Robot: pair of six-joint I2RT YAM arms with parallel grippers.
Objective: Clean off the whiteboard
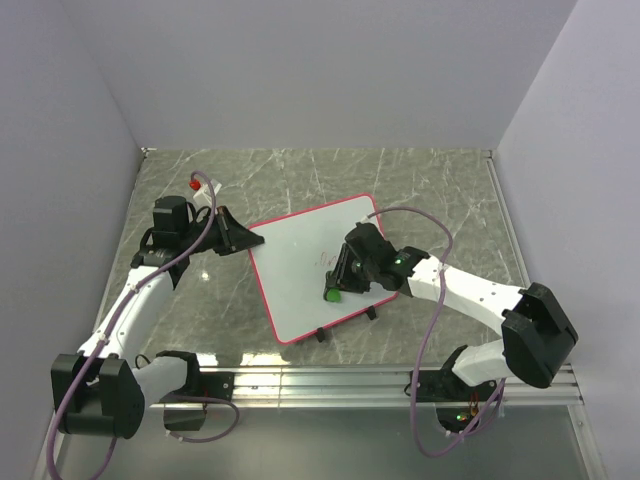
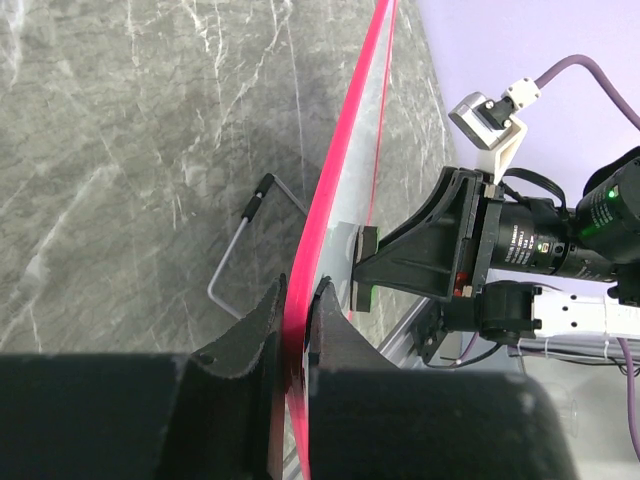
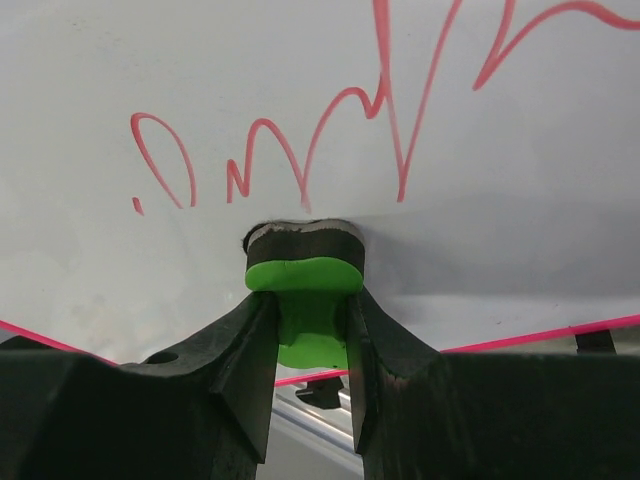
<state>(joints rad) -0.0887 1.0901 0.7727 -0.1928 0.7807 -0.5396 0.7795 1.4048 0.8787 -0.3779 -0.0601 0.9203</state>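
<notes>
The eraser's felt pad (image 3: 306, 241) is pressing below the red scribble, near the board's front edge. My right gripper should wipe back up across the scribble's near end (image 3: 268, 160).
The whiteboard (image 1: 310, 265), white with a pink-red frame, lies tilted at the table's middle. Red scribble (image 3: 300, 150) shows on it in the right wrist view. My left gripper (image 1: 232, 235) is shut on the board's left frame edge (image 2: 300, 310), one finger on each side. My right gripper (image 1: 340, 275) is shut on a green eraser (image 3: 305, 290) and presses its dark felt pad (image 3: 303, 238) on the board just below the scribble. The eraser also shows in the top view (image 1: 331, 294), near the board's front edge.
A red-capped marker (image 1: 195, 185) lies at the back left by the left arm's cable. Black clip feet (image 1: 370, 313) stick out of the board's near edge. A bent wire stand (image 2: 240, 250) lies under the board. An aluminium rail (image 1: 330, 380) runs along the near edge.
</notes>
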